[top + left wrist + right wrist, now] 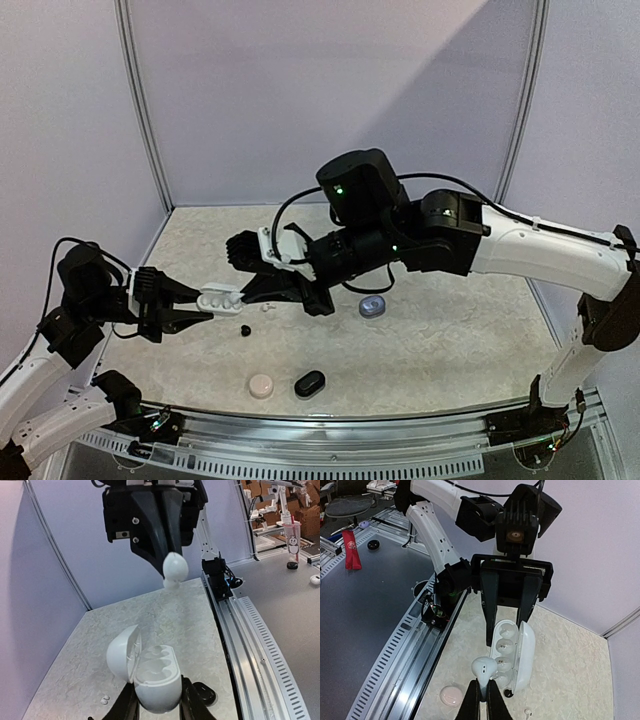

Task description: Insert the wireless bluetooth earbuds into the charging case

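Observation:
The white earbud's head (484, 667) is aimed at the charging case's empty end wells (502, 672), so the robot's right gripper goes on moving the earbud in until it sits there.
My left gripper (157, 704) is shut on the white charging case (159, 679), held above the table with its lid (123, 652) swung open and its moulded wells showing empty. My right gripper (482, 696) is shut on the stem of a white earbud (484, 667). This bud hangs just in front of the case's open wells (506, 647), apart from them. From above, the two grippers meet at the case (218, 298). Loose on the table lie a black earbud (245, 330) and a white earbud (266, 309).
Three closed cases rest on the marbled table: a pink one (261, 386) and a black one (309, 383) near the front edge, and a blue-grey one (372, 307) under the right arm. A metal rail (330, 445) runs along the front.

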`<state>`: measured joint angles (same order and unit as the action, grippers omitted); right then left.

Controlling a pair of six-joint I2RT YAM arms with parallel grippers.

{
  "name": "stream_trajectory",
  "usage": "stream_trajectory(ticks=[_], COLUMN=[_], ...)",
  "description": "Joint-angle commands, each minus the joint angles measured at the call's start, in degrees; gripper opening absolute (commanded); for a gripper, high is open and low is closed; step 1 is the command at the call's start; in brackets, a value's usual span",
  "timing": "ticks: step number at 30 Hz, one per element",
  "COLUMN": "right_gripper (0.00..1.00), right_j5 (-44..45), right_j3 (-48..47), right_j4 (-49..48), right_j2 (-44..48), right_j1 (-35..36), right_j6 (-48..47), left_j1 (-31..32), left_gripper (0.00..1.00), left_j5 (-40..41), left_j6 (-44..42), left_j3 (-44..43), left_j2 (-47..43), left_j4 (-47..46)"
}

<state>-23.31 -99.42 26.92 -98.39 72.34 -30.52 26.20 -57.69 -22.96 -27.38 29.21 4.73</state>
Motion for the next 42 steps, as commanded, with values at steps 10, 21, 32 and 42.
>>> stream_trajectory(ticks=[10, 21, 32, 42], right_gripper=[0.0, 0.0, 0.0, 0.0], right_j5=[1.03, 5.37, 7.44, 8.68], right_j3=[-3.43, -4.56, -4.25, -3.87], right_j4=[0.31, -0.28, 0.09, 1.39], right_j2=[-4.79, -7.24, -6.92, -7.19], right_j1=[0.4, 0.37, -0.28, -0.29], right_j6=[-3.22, -0.5, 0.04, -1.64], left_j1=[1.6, 2.11, 2.11, 2.13], left_gripper=[0.0, 0.0, 0.0, 0.0], left_j5=[2.39, 3.65, 2.12, 2.04], left_j6=[4.3, 4.08, -0.22, -0.68], left_j3=[0.03, 0.47, -0.26, -0.49], left_j2=[-0.21, -0.88, -1.03, -0.71], left_j4=[-2.83, -3.26, 1.06, 1.09])
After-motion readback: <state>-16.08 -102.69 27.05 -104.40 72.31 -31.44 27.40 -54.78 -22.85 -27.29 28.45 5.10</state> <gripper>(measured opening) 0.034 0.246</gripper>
